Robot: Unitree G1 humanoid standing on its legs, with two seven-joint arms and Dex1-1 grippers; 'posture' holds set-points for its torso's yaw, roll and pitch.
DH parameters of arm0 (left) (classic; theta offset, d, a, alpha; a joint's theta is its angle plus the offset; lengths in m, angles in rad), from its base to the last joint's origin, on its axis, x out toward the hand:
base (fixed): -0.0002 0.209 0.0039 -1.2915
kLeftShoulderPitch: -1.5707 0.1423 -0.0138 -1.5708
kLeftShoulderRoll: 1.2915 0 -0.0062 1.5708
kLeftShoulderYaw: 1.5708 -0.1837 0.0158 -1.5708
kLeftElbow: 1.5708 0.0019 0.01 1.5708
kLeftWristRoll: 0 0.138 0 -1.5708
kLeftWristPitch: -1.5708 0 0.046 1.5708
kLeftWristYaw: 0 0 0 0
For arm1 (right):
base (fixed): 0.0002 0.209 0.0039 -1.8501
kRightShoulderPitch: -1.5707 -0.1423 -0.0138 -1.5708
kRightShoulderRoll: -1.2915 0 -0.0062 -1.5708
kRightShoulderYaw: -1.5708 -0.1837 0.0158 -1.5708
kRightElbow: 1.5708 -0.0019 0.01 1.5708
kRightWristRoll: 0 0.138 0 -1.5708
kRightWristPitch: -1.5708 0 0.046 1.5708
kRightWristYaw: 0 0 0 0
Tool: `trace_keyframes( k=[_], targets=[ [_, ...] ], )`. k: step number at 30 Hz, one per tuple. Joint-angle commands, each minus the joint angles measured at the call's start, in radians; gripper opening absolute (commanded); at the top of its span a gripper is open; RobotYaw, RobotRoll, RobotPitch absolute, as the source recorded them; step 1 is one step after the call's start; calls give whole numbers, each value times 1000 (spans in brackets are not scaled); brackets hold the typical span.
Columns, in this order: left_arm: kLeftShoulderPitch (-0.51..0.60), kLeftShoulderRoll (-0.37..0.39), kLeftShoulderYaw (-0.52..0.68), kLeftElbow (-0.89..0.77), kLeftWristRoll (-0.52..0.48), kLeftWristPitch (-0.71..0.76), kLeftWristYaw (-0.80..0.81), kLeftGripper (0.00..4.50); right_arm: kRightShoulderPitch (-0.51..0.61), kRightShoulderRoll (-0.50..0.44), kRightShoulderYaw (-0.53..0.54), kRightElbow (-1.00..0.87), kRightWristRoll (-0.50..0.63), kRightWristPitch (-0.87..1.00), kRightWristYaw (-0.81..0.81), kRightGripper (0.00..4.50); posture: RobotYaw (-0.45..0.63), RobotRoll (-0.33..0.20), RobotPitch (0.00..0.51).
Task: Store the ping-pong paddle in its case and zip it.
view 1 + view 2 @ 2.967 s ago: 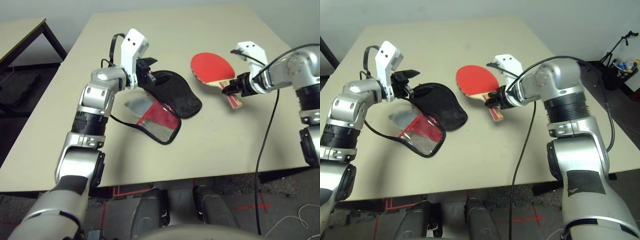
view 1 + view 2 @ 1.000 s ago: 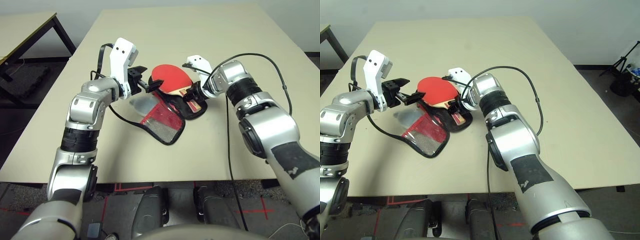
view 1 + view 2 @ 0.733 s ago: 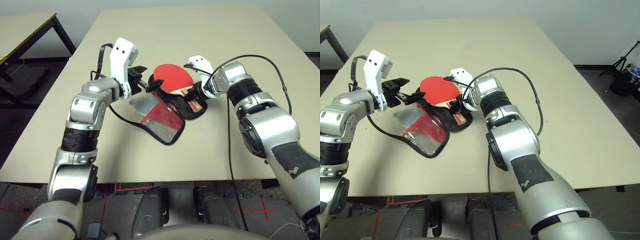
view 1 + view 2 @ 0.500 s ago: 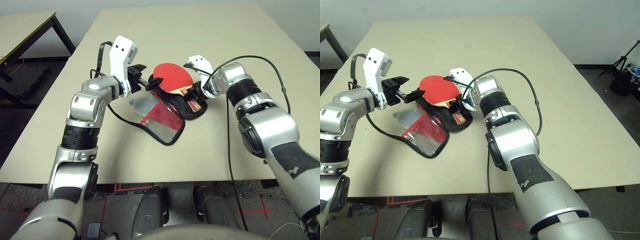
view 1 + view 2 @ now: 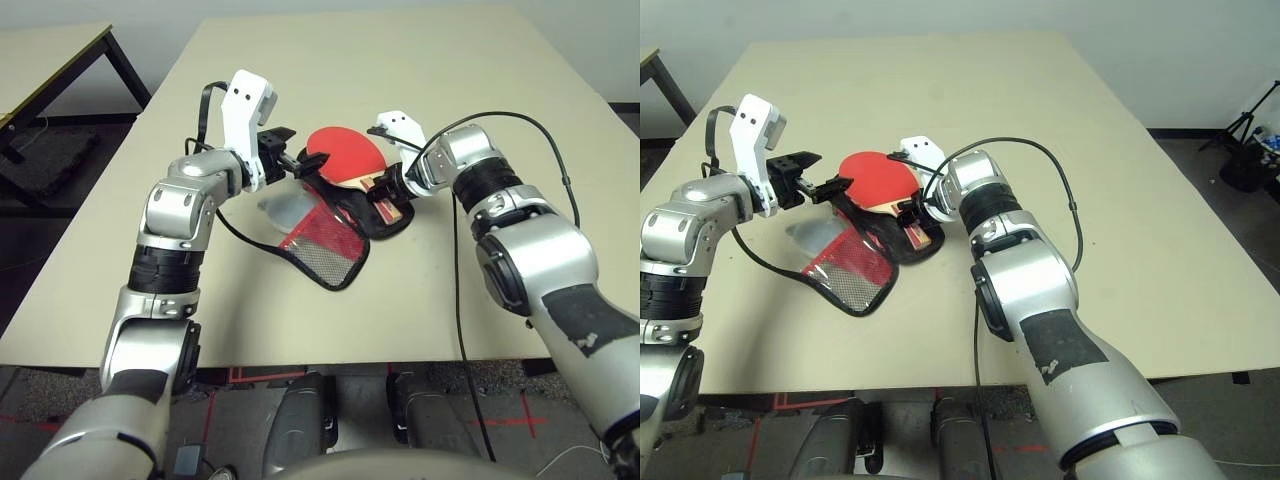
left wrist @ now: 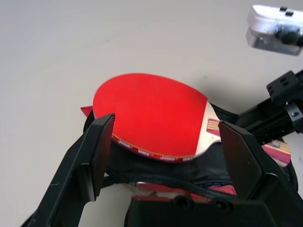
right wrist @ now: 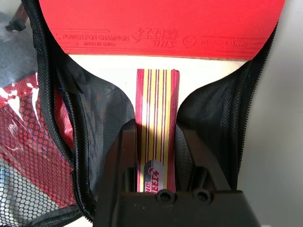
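The case's red mesh flap (image 5: pixel 328 240) is folded out next to the paddle, so my left gripper should move back and swing the flap over the paddle (image 5: pixel 346 155) before zipping.
The ping-pong paddle (image 5: pixel 338 155) lies flat over the open case (image 5: pixel 352 212), its red face toward my left arm and its striped handle (image 7: pixel 158 118) over the black lining. My right gripper (image 7: pixel 158 137) is shut on the handle, one finger on each side. The case's red mesh flap (image 5: pixel 322 240) is folded out toward the table's near edge. At the case's far-left rim my left gripper (image 5: pixel 297 163) stands open. In the left wrist view its fingers (image 6: pixel 97 151) straddle the black zipper edge (image 6: pixel 165 182), with the paddle head (image 6: pixel 151 116) beyond them.
A small grey pouch (image 5: pixel 280 210) lies partly under the case's left side. The beige table (image 5: pixel 450 60) stretches bare behind and to the right. A black cable (image 5: pixel 458 280) hangs from my right arm. A second table (image 5: pixel 50 55) stands far left.
Over three seconds my right gripper carried the paddle left from the bare table onto the open case. In the last second my left wrist rose slightly; the paddle hardly moved.
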Motion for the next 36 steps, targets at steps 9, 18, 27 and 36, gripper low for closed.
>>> trace_keyframes(
  k=[9,18,27,36],
  targets=[
    [-45,6,14,56,3,-51,2,4500,-48,-9,-55,-49,25,20,8,4465,32,0,90],
    [-256,177,124,453,91,-341,85,4500,54,-255,-142,-370,93,-18,95,4465,30,0,74],
    [-418,404,62,988,244,-625,15,4500,261,-367,-208,-663,156,-147,117,4465,4,0,87],
    [-141,426,-28,829,229,-489,-430,4500,382,-428,-200,-798,183,-168,128,4465,2,0,97]
  ],
)
